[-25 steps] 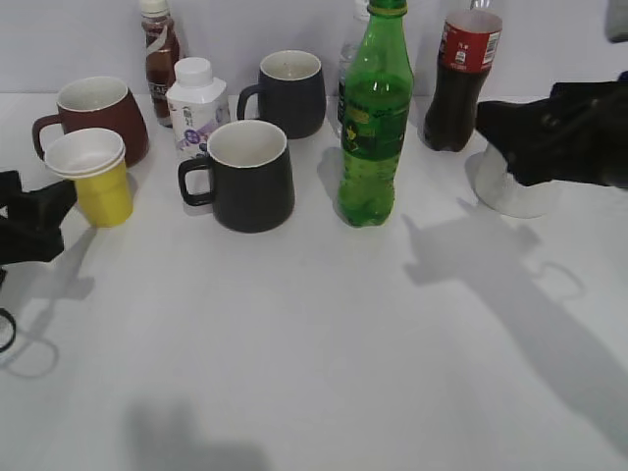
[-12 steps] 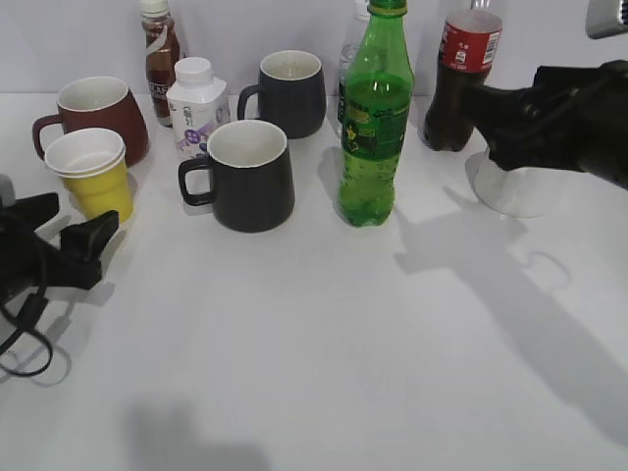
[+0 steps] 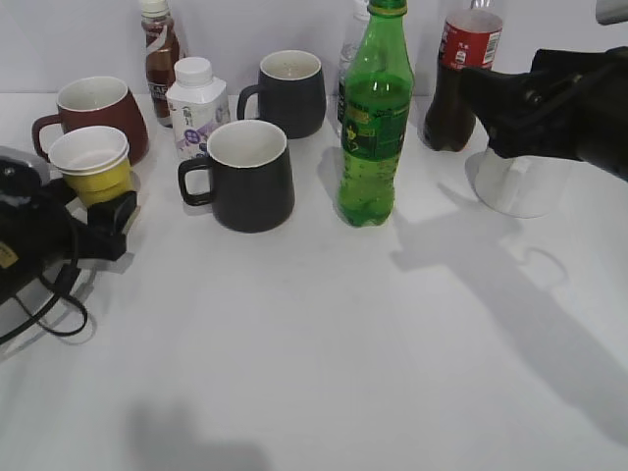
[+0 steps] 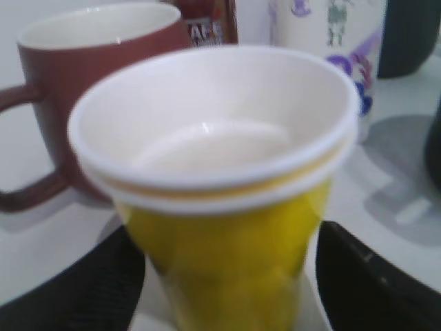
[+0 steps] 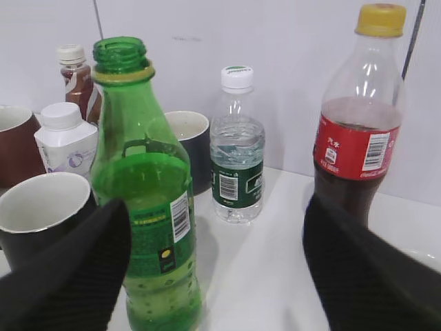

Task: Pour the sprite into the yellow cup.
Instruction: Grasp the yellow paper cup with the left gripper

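My gripper will bring the nested cup along when I lift the yellow cup point(image 3: 102, 183), since another white rim point(image 4: 220, 200) shows just under the yellow cup's top rim.
The sprite point(image 3: 373, 128) is a tall green bottle standing upright mid-table; in the right wrist view point(image 5: 148, 207) its mouth is uncapped. My right gripper point(image 3: 478, 103) is open and empty, hovering right of the sprite near the cola bottle. Its two dark fingers point(image 5: 213, 269) spread wide, with the sprite just inside the left one, untouched. The yellow cup point(image 3: 93, 167) stands at the far left, empty with a white inside point(image 4: 227, 255). My left gripper point(image 3: 103, 211) is open, with one finger on each side of the cup's lower half point(image 4: 227, 293) and small gaps showing.
A dark red mug point(image 3: 98, 113) stands just behind the yellow cup. A black mug point(image 3: 245, 177), a second dark mug point(image 3: 289, 93), a white milk bottle point(image 3: 196, 103), a brown drink bottle point(image 3: 159, 54), a water bottle point(image 5: 236, 148) and a cola bottle point(image 3: 461, 83) crowd the back. A white object point(image 3: 515, 186) sits under the right arm.
My left gripper has moved forward to the yellow cup and now straddles it. My right gripper has moved left and slightly up, towards the bottles.
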### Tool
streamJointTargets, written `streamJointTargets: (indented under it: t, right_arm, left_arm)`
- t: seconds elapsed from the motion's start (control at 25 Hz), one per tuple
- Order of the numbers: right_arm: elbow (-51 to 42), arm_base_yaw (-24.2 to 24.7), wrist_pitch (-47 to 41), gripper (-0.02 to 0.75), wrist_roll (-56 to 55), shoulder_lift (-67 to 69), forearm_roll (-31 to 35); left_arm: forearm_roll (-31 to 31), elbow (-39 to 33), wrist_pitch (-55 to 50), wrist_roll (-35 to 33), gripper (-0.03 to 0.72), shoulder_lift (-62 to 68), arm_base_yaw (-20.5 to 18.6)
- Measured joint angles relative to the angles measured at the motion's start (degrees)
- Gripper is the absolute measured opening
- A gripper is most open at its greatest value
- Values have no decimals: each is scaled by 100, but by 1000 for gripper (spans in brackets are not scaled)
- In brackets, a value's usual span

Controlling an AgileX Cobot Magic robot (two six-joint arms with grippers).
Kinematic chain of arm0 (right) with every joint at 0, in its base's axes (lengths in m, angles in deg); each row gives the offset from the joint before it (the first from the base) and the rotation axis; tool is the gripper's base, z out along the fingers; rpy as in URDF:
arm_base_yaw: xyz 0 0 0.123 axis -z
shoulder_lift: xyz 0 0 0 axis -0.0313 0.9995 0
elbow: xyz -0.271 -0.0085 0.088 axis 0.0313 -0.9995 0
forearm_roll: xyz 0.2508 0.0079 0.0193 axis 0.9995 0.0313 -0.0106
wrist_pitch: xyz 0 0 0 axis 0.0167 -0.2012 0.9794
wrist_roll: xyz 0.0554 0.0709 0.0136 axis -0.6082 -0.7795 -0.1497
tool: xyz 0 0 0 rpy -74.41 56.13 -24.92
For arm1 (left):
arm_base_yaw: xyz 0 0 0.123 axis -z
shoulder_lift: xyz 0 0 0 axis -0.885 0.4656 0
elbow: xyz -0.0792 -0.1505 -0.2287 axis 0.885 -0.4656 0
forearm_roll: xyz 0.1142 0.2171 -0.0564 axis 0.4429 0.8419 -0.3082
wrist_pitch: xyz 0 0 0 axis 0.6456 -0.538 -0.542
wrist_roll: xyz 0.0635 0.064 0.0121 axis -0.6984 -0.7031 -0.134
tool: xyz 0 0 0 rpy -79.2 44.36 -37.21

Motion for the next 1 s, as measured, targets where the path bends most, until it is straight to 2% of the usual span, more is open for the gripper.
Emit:
streamJointTargets:
  t: [0.52,0.84,1.0]
  right_arm:
    - [0,0,0,587,-23,256,-65]
    - [0,0,13,587,-29,384,-94]
    - [0,0,34,587,-29,384,-105]
  left_arm:
    - [72,821,18,0,582,327,0]
    - [72,938,40,0,475,456,0]
    - [107,938,35,0,457,456,0]
